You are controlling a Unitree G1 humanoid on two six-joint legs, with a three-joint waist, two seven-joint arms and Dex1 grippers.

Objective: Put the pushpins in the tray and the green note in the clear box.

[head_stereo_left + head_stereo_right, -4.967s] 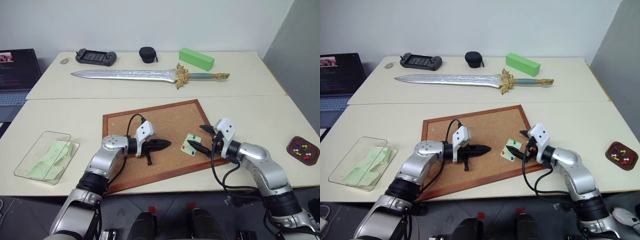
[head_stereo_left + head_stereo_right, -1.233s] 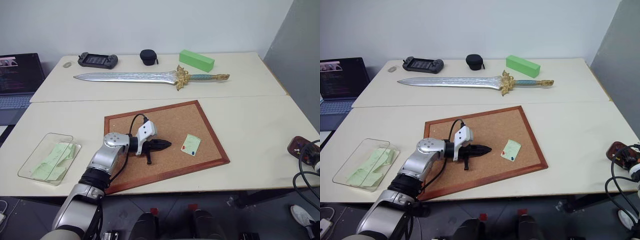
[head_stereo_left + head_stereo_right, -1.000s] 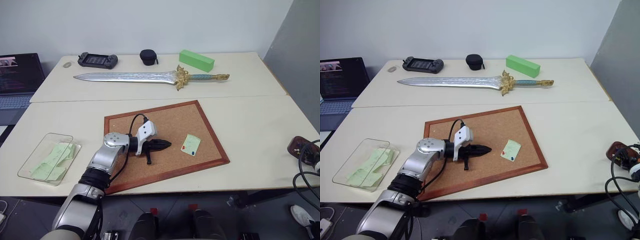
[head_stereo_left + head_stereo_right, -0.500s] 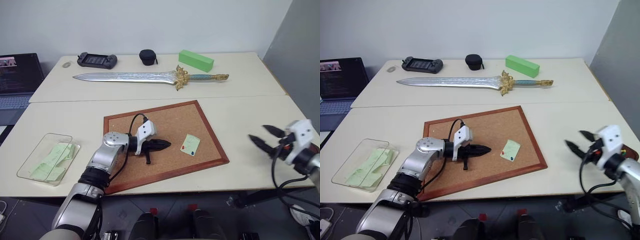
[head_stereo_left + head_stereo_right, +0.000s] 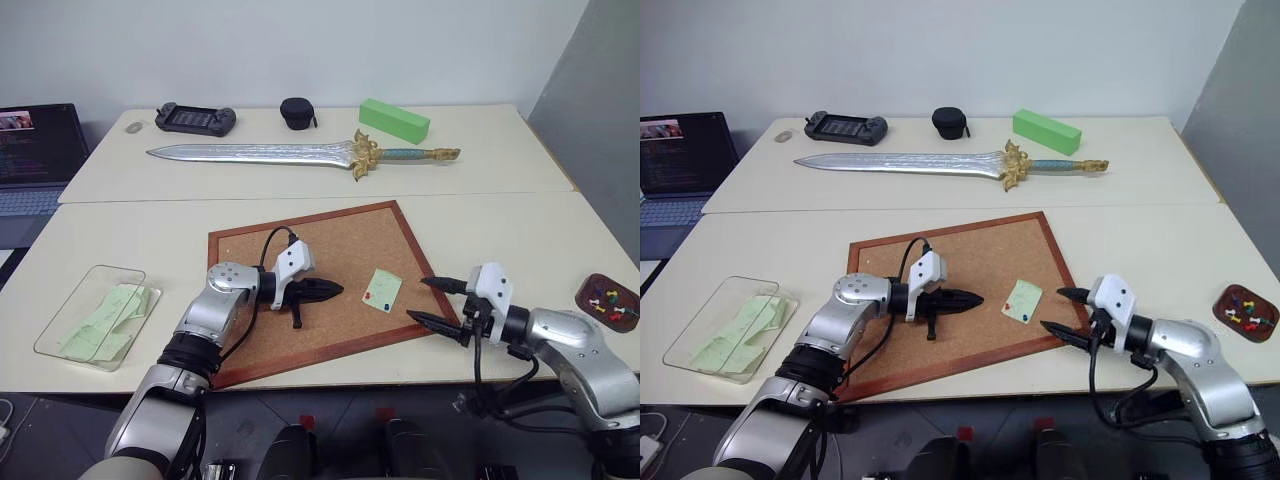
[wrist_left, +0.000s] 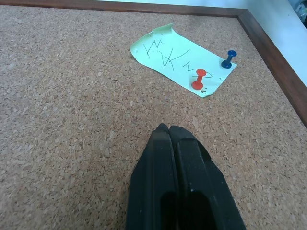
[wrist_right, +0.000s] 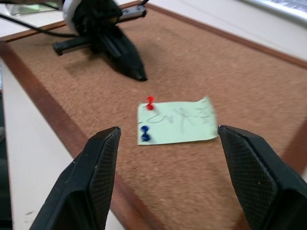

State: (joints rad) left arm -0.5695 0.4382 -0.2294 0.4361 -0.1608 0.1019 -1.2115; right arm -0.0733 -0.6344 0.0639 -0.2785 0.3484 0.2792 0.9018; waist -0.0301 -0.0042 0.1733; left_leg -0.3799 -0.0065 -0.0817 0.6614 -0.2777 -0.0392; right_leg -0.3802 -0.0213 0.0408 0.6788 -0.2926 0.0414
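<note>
The blue pushpin point(image 7: 145, 134) is in front of my right gripper's open fingers, clear of the red pushpin point(image 7: 150, 103), so I should keep moving in until they close around it.
The green note point(image 5: 382, 289) lies on the corkboard point(image 5: 250, 250), pinned by a red pushpin point(image 6: 198, 79) and a blue pushpin point(image 6: 229, 59). My right gripper point(image 5: 415, 298) hangs open at the board's right edge, fingers pointing at the note from just to its right, with nothing between them. Left of the note, my left gripper point(image 5: 335, 290) rests shut and empty on the cork, tips toward the note. The dark tray point(image 5: 610, 301) at the far right holds several pushpins. The clear box point(image 5: 95, 316) sits at the front left with pale green slips inside.
A toy sword point(image 5: 300, 154), a bright green block point(image 5: 394, 119), a black pouch point(image 5: 295, 111) and a game controller point(image 5: 194, 118) lie on the far table. A laptop point(image 5: 35, 150) stands at the left edge.
My right arm has swung left from beside the tray to the corkboard's right edge, its gripper still open. The left arm has not moved.
</note>
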